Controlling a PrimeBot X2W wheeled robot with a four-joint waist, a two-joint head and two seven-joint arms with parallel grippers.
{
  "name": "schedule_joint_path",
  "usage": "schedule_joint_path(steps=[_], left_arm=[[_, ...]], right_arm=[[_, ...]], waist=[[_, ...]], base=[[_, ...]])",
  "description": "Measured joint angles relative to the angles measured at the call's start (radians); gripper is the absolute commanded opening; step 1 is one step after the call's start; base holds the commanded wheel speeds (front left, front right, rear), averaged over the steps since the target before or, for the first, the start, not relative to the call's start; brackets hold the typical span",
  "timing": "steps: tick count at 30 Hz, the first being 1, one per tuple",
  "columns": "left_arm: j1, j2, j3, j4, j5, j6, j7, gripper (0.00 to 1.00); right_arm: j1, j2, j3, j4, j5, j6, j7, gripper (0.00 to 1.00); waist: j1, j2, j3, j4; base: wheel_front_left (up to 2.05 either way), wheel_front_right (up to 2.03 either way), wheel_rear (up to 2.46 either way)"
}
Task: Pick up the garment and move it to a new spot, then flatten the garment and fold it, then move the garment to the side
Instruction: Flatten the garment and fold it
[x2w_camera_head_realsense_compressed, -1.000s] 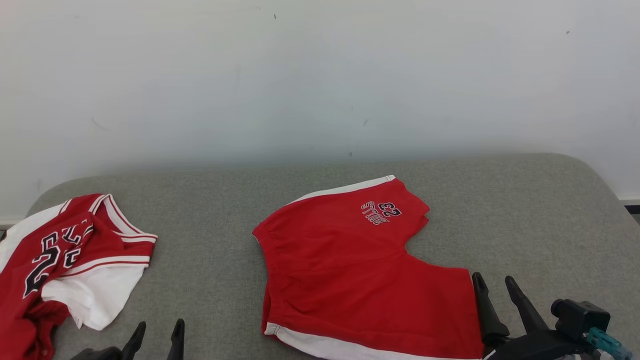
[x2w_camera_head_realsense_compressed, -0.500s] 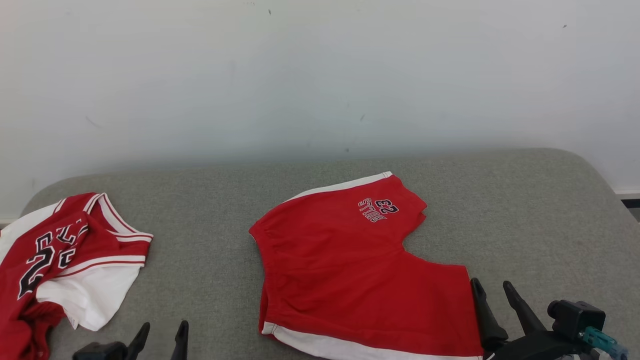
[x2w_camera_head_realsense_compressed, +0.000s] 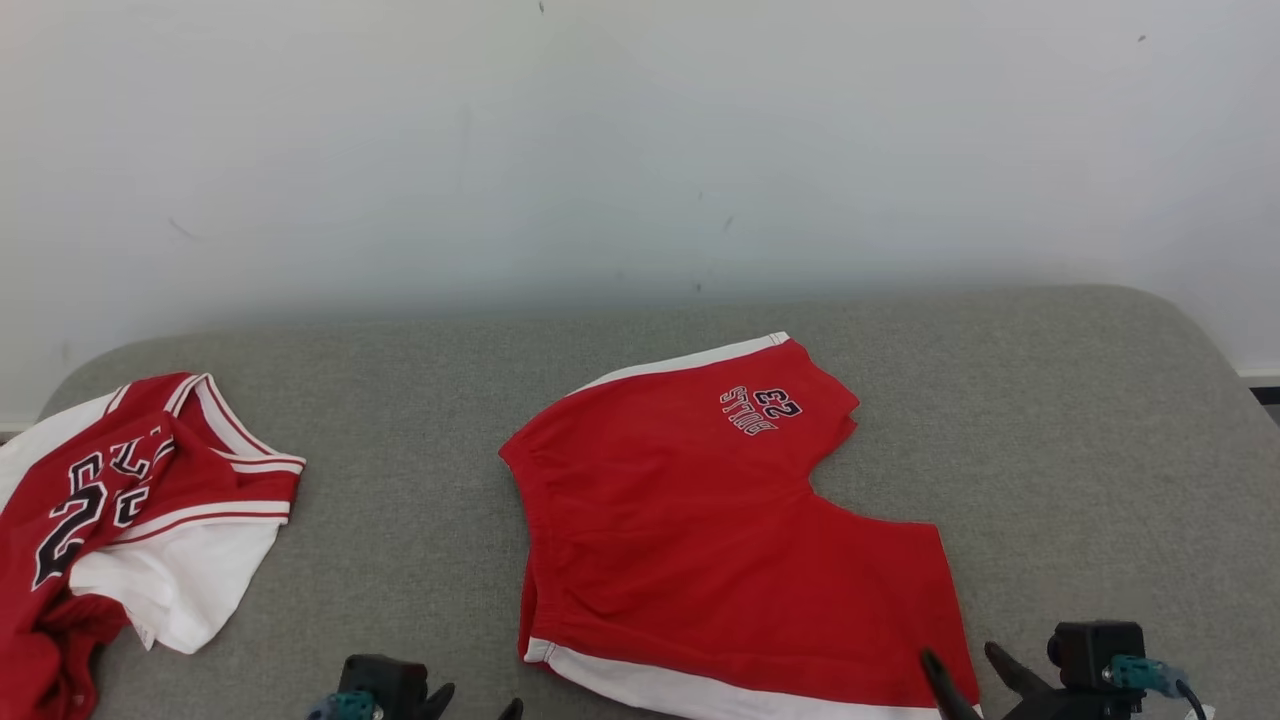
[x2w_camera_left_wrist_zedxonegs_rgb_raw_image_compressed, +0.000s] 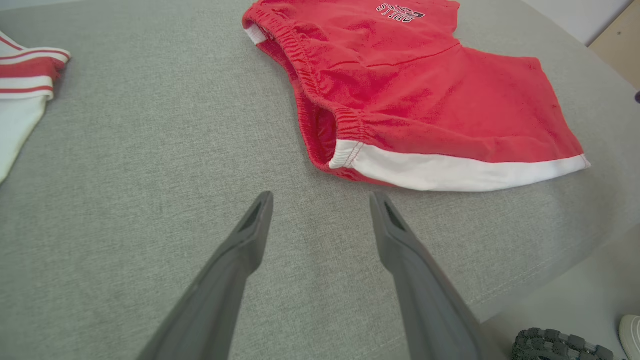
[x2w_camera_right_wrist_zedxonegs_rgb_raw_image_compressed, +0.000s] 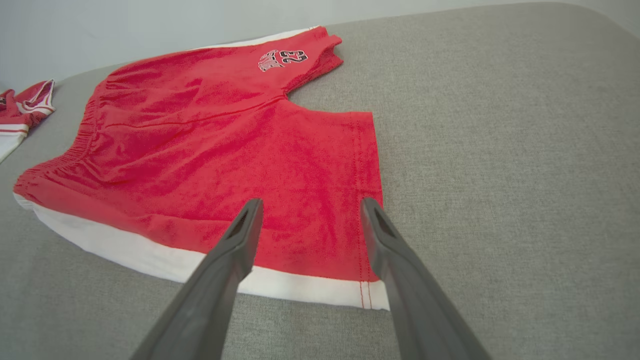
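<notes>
The spread legs split at a notch (x2w_camera_head_realsense_compressed: 816, 485), so the near leg (x2w_camera_head_realsense_compressed: 882, 612) will bend there and hide the print when I fold it over the far leg.
The garment is a pair of red shorts (x2w_camera_head_realsense_compressed: 700, 530) with a white side stripe and a "23" print. It lies spread flat in the middle of the grey table (x2w_camera_head_realsense_compressed: 420, 420). My left gripper (x2w_camera_head_realsense_compressed: 480, 700) is open at the near edge, just left of the waistband's near corner. In the left wrist view the left gripper (x2w_camera_left_wrist_zedxonegs_rgb_raw_image_compressed: 321, 200) hovers over bare table a little short of the shorts (x2w_camera_left_wrist_zedxonegs_rgb_raw_image_compressed: 410, 95). My right gripper (x2w_camera_head_realsense_compressed: 962, 655) is open at the shorts' near right leg. In the right wrist view the right gripper (x2w_camera_right_wrist_zedxonegs_rgb_raw_image_compressed: 311, 202) is above the leg hem of the shorts (x2w_camera_right_wrist_zedxonegs_rgb_raw_image_compressed: 225, 150), holding nothing.
A red and white jersey (x2w_camera_head_realsense_compressed: 120, 510) lies crumpled at the table's left edge, partly hanging off. A white wall (x2w_camera_head_realsense_compressed: 640, 150) rises behind the table. The table's rounded right corner (x2w_camera_head_realsense_compressed: 1190, 330) and near edge are close by.
Both grippers have drawn back toward the bottom edge of the head view, and the left one has shifted right toward the shorts. The shorts lie as before.
</notes>
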Motion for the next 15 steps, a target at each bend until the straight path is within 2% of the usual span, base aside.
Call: schedule_joint_path(steps=[8,15], left_arm=[[-0.078,-0.05,-0.02,0.109,-0.002,-0.016,0.069,1.0],[-0.145,-0.074,-0.021,0.182,-0.004,-0.028,0.093,1.0]], right_arm=[[0.016,0.012,0.017,0.051,-0.002,-0.007,0.096,1.0],[0.016,0.025,0.006,0.09,-0.005,-0.007,0.123,1.0]], waist=[[0.0,0.0001,0.037,-0.017],[0.0,0.0001,0.061,-0.043]], base=[[0.0,0.0,0.0],[0.0,0.0,0.0]])
